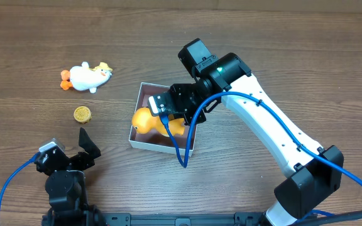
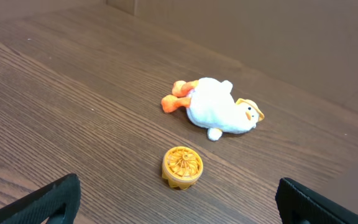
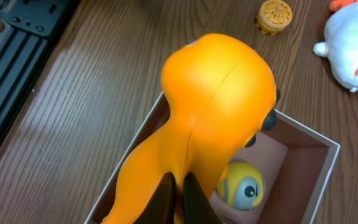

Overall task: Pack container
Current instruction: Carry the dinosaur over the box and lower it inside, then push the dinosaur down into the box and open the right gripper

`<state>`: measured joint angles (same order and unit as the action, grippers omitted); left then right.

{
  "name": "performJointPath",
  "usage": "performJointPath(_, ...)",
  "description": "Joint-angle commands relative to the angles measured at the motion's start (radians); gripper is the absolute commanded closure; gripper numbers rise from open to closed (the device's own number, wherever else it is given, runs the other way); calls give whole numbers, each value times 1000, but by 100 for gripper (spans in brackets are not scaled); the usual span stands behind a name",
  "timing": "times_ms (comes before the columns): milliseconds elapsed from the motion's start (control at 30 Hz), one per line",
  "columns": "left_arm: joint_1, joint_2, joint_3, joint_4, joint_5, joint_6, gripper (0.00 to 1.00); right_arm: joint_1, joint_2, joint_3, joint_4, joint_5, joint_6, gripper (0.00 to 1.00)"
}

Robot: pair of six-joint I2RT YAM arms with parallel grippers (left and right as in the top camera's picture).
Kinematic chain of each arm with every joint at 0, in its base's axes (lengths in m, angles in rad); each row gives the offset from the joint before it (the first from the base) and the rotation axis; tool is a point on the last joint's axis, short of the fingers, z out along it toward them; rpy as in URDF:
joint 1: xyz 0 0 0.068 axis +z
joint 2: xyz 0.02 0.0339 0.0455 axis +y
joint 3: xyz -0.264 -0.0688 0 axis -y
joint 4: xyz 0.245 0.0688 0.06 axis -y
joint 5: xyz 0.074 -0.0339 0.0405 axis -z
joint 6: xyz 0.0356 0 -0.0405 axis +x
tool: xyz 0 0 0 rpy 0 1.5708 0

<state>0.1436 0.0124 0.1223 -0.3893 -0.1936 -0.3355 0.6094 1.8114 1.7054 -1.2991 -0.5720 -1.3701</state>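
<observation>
The orange rubber toy (image 1: 148, 122) is lengthwise along the container's near side (image 1: 161, 147), so I should now lower it with my right gripper and let go low beside that side.
The container (image 1: 142, 143), a shallow white-walled box with a mauve inside, sits at the table's middle; it also shows in the right wrist view (image 3: 312, 168). My right gripper (image 3: 180, 190) is shut on an orange rubber toy (image 3: 210, 106) and holds it over the container; the toy also shows from overhead (image 1: 146, 120). A small yellow ball toy with an eye (image 3: 242, 185) lies inside the box. My left gripper (image 2: 179, 202) is open and empty at the near left, just short of a small orange round toy (image 2: 182, 165).
A white plush duck with orange feet (image 1: 87, 77) lies at the far left; it also shows in the left wrist view (image 2: 219, 107). The small orange round toy (image 1: 82, 114) lies between the duck and my left gripper (image 1: 71, 154).
</observation>
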Motion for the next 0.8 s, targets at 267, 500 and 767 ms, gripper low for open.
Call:
performJointPath(267, -3, -4, -8, 5, 11, 21, 0, -28, 113, -1, -19, 0, -18, 96)
performJointPath(500, -3, -4, -8, 5, 11, 21, 0, -28, 200, -3, -65, 3, -18, 96)
performJointPath(767, -3, -4, -8, 5, 11, 21, 0, -28, 216, -5, -88, 2, -18, 96)
